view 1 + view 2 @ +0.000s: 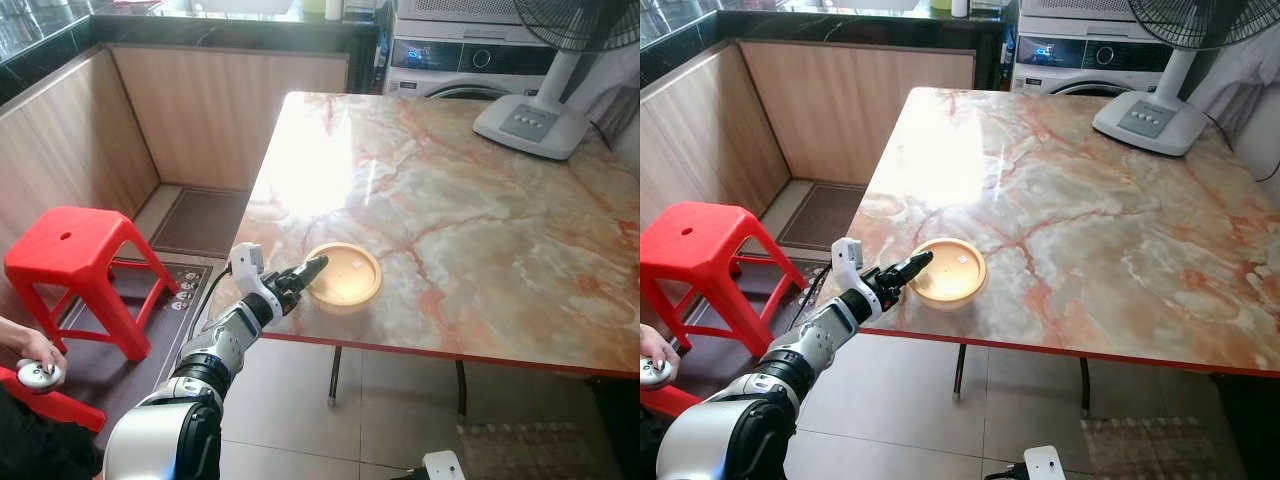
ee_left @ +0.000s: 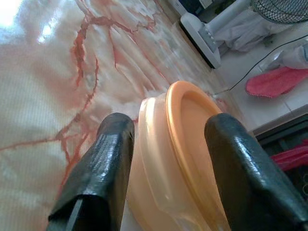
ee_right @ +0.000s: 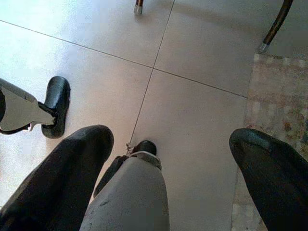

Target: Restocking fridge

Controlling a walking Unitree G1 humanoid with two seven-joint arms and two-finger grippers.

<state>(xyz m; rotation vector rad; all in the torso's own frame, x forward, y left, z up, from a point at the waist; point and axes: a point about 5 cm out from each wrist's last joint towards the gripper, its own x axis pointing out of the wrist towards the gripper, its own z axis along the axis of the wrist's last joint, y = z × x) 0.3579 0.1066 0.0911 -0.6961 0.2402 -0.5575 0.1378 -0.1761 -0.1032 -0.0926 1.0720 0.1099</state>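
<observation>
The lid's edge (image 2: 171,127) fits tightly against the container's side (image 1: 345,275), so I expect the container to rise in one piece with its orange lid on when I lift it.
A round, shallow container with an orange lid (image 1: 345,275) sits near the front edge of the marble table (image 1: 480,190). My left gripper (image 1: 305,272) reaches over the table edge to the container's near-left side. In the left wrist view its two black fingers (image 2: 108,163) are spread open, straddling the container's rim (image 2: 183,144), one beside the wall and one over the lid. My right gripper (image 3: 171,137) hangs open beside my leg, above the tiled floor.
A white fan base (image 1: 530,120) stands at the table's far right, with a washing machine (image 1: 460,60) behind it. A red stool (image 1: 75,250) stands on the floor to the left. A person's hand (image 1: 35,360) holds a controller at the lower left. A rug (image 3: 276,120) lies on the floor in front of the table.
</observation>
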